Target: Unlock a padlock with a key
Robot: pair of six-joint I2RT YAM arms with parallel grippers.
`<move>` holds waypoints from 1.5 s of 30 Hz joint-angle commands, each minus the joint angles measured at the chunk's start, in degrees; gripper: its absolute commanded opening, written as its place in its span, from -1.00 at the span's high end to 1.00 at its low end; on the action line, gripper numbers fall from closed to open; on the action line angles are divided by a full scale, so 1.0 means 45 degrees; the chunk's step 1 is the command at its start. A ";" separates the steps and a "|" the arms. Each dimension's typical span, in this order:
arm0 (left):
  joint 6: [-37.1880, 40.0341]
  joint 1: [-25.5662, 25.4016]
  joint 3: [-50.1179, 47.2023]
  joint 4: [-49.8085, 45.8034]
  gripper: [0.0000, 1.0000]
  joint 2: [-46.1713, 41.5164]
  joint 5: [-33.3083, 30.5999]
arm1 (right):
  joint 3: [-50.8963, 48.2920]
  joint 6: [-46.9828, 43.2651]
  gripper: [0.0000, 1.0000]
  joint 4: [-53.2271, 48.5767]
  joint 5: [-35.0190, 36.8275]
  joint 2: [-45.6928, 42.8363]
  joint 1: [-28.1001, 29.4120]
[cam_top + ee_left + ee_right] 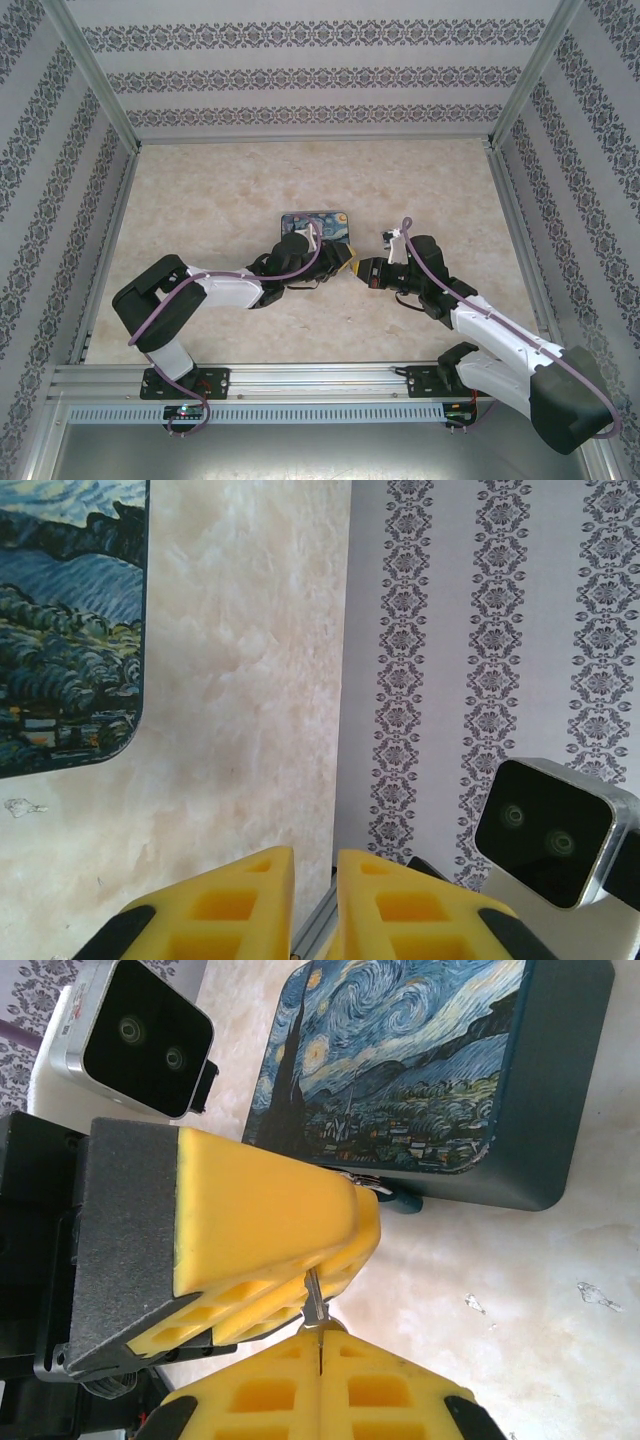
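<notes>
The key slants [314, 1296] from the right gripper's fingers, so the left gripper should hold the key's blade while the right gripper opens and takes the bow [328, 1325] straight.
My right gripper [320, 1345] is shut on the bow of a small silver key [314, 1305]. The key's blade points up into the slit between the yellow fingers [270, 1210] of my left gripper. In the left wrist view the left gripper [316, 870] shows a narrow gap between its fingers, with nothing seen in it. A small teal piece with silver metal [400, 1198], apparently the padlock, peeks out behind the left fingers, mostly hidden. From above, the left gripper [345, 258] and the right gripper [362, 270] meet tip to tip.
A box with a starry night picture [315, 222] lies just behind the grippers, its dark side [540, 1160] close to the left fingers. Patterned walls enclose the marble table [230, 190]. A metal rail [300, 378] runs along the near edge.
</notes>
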 commanded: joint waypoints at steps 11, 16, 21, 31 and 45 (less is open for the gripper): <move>0.0104 -0.0354 -0.0073 0.0434 0.77 -0.0055 -0.0222 | -0.0057 0.0187 1.00 0.0396 0.0274 -0.0195 -0.0171; 0.0181 -0.0375 -0.0053 0.0356 0.92 -0.0011 -0.0256 | -0.0033 0.0202 1.00 0.0395 0.0329 -0.0209 -0.0171; 0.0482 -0.0355 -0.0138 0.0229 1.00 -0.0152 -0.0495 | 0.0133 0.0278 0.85 -0.0027 0.0470 -0.0360 -0.0337; 0.3711 0.0418 -0.0174 -0.1680 1.00 -0.2224 -0.0905 | 0.1761 0.0162 -0.96 -0.1605 0.1028 -0.0520 -0.1389; 0.6520 0.1838 -0.0187 -0.0792 1.00 -0.3861 -0.0442 | 0.1988 0.3627 -0.88 0.5061 -0.0299 0.2247 -0.1718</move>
